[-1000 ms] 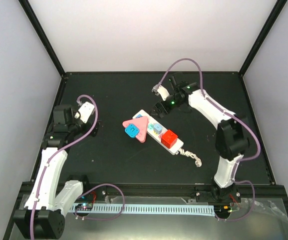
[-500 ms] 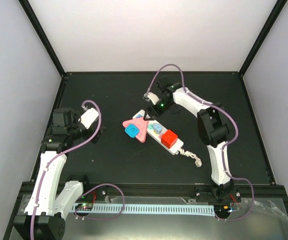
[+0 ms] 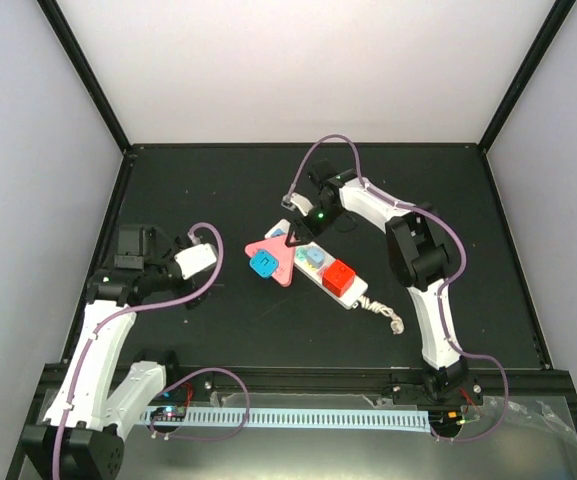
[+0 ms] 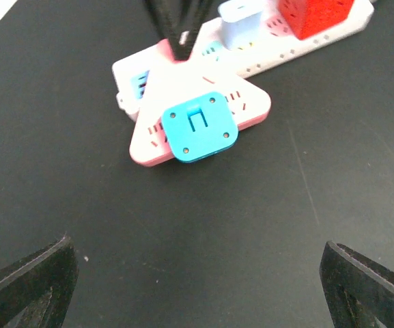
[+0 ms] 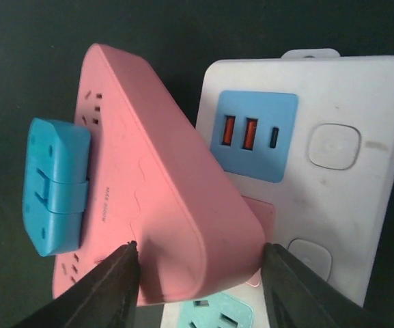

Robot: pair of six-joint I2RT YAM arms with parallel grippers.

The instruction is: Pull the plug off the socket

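With the strip and pink plug (image 3: 282,254) slanting, my right gripper next turns them and steadies the pink plug's corner before my left gripper pulls off the blue plug.
The white socket strip (image 3: 354,297) lies slantwise at mid-table, its twisted cord (image 3: 383,314) at the near right end. A pink triangular plug (image 3: 282,260) carrying a blue plug (image 3: 264,262) sits in its far left end, beside a light blue plug (image 3: 314,258) and a red plug (image 3: 339,276). My right gripper (image 3: 298,236) is shut on the pink plug's corner (image 5: 162,184), fingers pressing both sides (image 5: 197,256), over the strip (image 5: 374,205). My left gripper (image 4: 197,273) is open and empty, low over the mat, left of the pink plug (image 4: 251,102).
The strip's blue USB face (image 5: 251,137) and white buttons lie behind the pink plug. The black mat is bounded by black frame posts and white walls. My left arm (image 3: 193,262) sits about a hand's width left of the strip.
My right gripper came down from the far side onto the pink plug's corner. My left gripper swung right and nearer, toward the strip.
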